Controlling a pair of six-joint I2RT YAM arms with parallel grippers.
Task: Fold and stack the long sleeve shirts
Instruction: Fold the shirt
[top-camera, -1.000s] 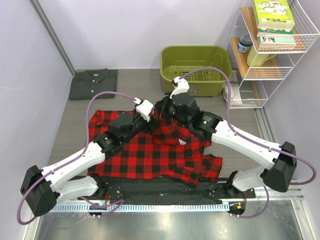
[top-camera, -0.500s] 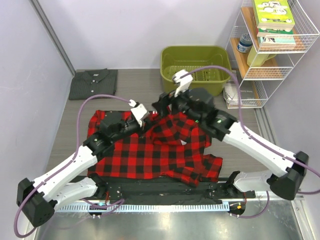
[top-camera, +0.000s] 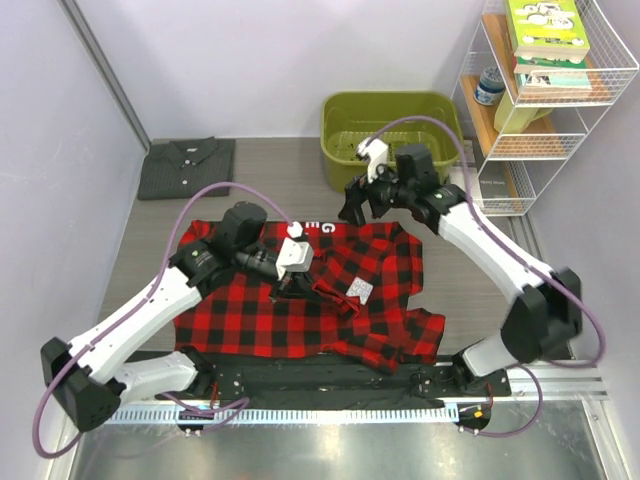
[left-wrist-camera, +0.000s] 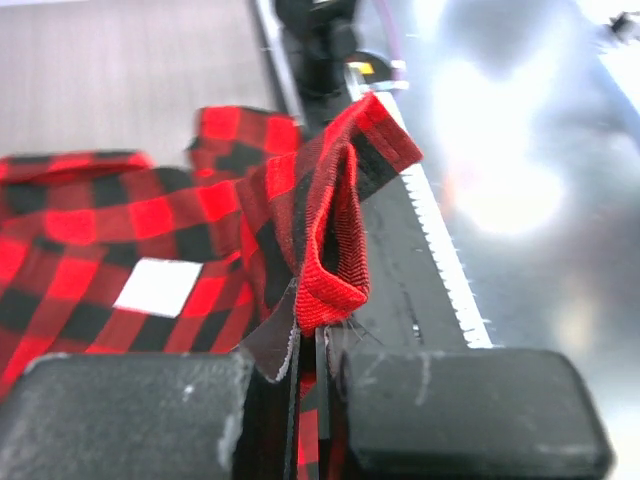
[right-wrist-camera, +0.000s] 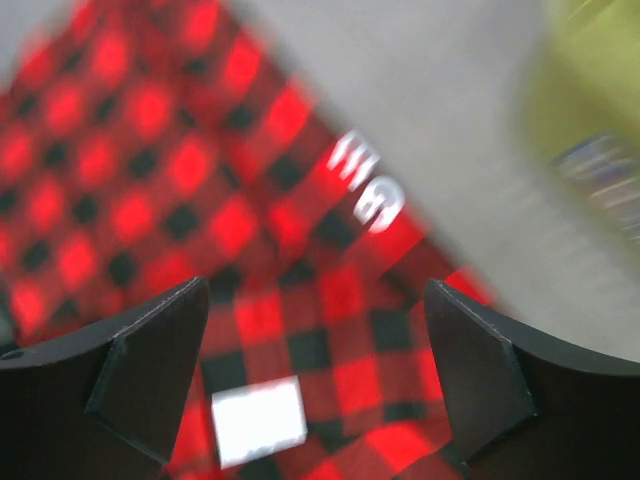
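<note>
The plaid shirt's end (top-camera: 197, 235) next to the dark grey shirt is loose while my left gripper has hold of the plaid shirt's fold, so I should first pass the fold to my right gripper (top-camera: 364, 222).
The red-and-black plaid shirt (top-camera: 240, 310) lies spread on the table in front of the arms, its white neck label (top-camera: 360, 290) facing up. My left gripper (top-camera: 286, 284) is over its middle, shut on a raised fold of the plaid fabric (left-wrist-camera: 328, 285). My right gripper (top-camera: 353, 207) hovers above the shirt's far edge, open with nothing between its fingers (right-wrist-camera: 150, 375); the plaid shirt (right-wrist-camera: 150, 170) and its label (right-wrist-camera: 258, 422) show blurred below. The dark grey shirt (top-camera: 186, 167) lies folded at the far left corner.
A green basket (top-camera: 392, 140) stands at the back, just behind my right gripper. A white wire shelf (top-camera: 545, 110) with books is at the far right. A black strip (top-camera: 330, 385) and a toothed rail (left-wrist-camera: 440, 250) run along the near table edge.
My right gripper opened, let go of the plaid shirt and pulled back toward the basket. My left gripper shut on the fabric and carried a fold toward the near right.
</note>
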